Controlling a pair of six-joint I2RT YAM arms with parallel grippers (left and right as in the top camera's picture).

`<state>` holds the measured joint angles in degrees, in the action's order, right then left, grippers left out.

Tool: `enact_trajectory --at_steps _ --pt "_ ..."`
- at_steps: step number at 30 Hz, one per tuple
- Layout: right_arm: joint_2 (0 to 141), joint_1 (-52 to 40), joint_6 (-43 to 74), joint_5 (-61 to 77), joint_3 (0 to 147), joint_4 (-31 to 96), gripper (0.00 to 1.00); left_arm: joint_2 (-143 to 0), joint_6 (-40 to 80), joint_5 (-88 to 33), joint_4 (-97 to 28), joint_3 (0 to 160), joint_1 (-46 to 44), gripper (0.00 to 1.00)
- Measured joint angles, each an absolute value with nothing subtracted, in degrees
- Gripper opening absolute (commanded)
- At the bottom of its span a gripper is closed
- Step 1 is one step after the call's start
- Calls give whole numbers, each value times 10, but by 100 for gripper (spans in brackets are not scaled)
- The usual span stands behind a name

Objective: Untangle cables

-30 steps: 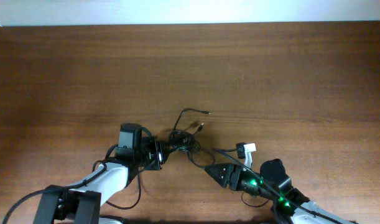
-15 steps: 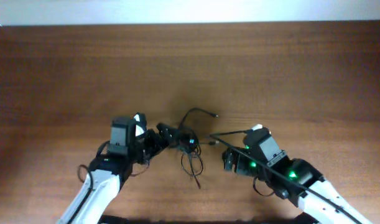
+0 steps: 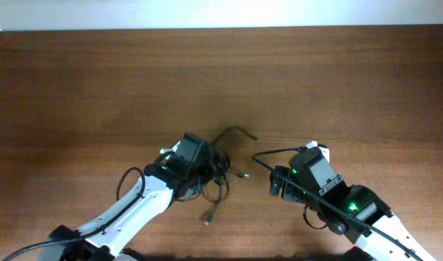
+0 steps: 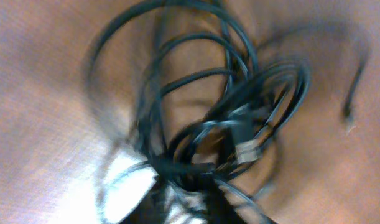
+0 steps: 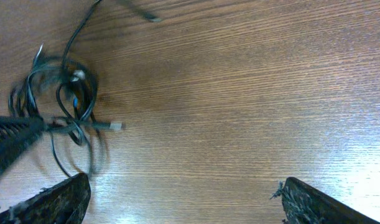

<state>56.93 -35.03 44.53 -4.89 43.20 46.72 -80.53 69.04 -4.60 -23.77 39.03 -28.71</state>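
Observation:
My left gripper is shut on many loops at once (image 4: 183, 163). My right gripper should hold the bundle's free side (image 3: 222, 174) while my left gripper takes new loops.
The cables (image 3: 220, 168) lie as a knotted black bundle at the table's middle front. One strand arcs up and right to a plug (image 3: 254, 138); another trails down to a plug (image 3: 206, 217). My left gripper (image 3: 204, 171) is on the bundle's left side. In the blurred left wrist view the loops (image 4: 227, 124) run down into my left gripper (image 4: 196, 211), which is shut on them. My right gripper (image 3: 275, 183) stands right of the bundle, apart from it. It is wide open (image 5: 183, 208) over bare wood, with the bundle (image 5: 62, 99) at the upper left.
The table is brown wood (image 3: 221, 80), with its far edge along the top. A thicker black cable (image 3: 279, 152) loops off the right arm beside its gripper. Both arms (image 3: 119, 217) come in from the front edge.
My left gripper has stayed closed on the bundle. The bundle has shifted and a strand now trails toward the front. My right gripper has moved back and to the right, and opened wide.

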Motion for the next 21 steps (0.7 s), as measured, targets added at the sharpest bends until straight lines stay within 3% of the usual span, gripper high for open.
enact_trajectory --at_steps 1,3,7,9,10,11,12,13,14,15,16,18,21 --pt "569 -350 445 -49 432 468 99 -805 698 -36 -206 391 -287 0" --pt "576 -350 442 -30 432 468 86 -805 706 -25 -189 391 -287 0" --pt "599 -350 443 1 432 467 85 -805 825 -61 -201 391 -278 3" --pt "600 -350 444 4 432 467 89 -805 915 -124 -197 391 -246 29" --pt "600 -350 444 5 432 467 91 -805 920 -133 -195 391 -238 49" --pt "600 -350 443 6 432 467 93 -805 890 -128 -194 391 -236 79" --pt "600 -350 443 5 432 467 94 -805 842 -117 -190 391 -236 99" --pt "601 -350 443 6 432 466 94 -805 773 -103 -186 391 -236 99" --pt "606 -350 443 6 432 462 94 -805 709 -92 -185 391 -236 86" --pt "615 -350 444 7 432 456 94 -805 661 -79 -184 391 -236 64" --pt "624 -350 443 8 432 454 94 -805 634 -66 -182 391 -236 57" --pt "658 -350 444 10 432 450 95 -805 594 -16 -179 391 -236 58" --pt "712 -350 444 19 432 439 99 -805 567 13 -179 391 -244 76"
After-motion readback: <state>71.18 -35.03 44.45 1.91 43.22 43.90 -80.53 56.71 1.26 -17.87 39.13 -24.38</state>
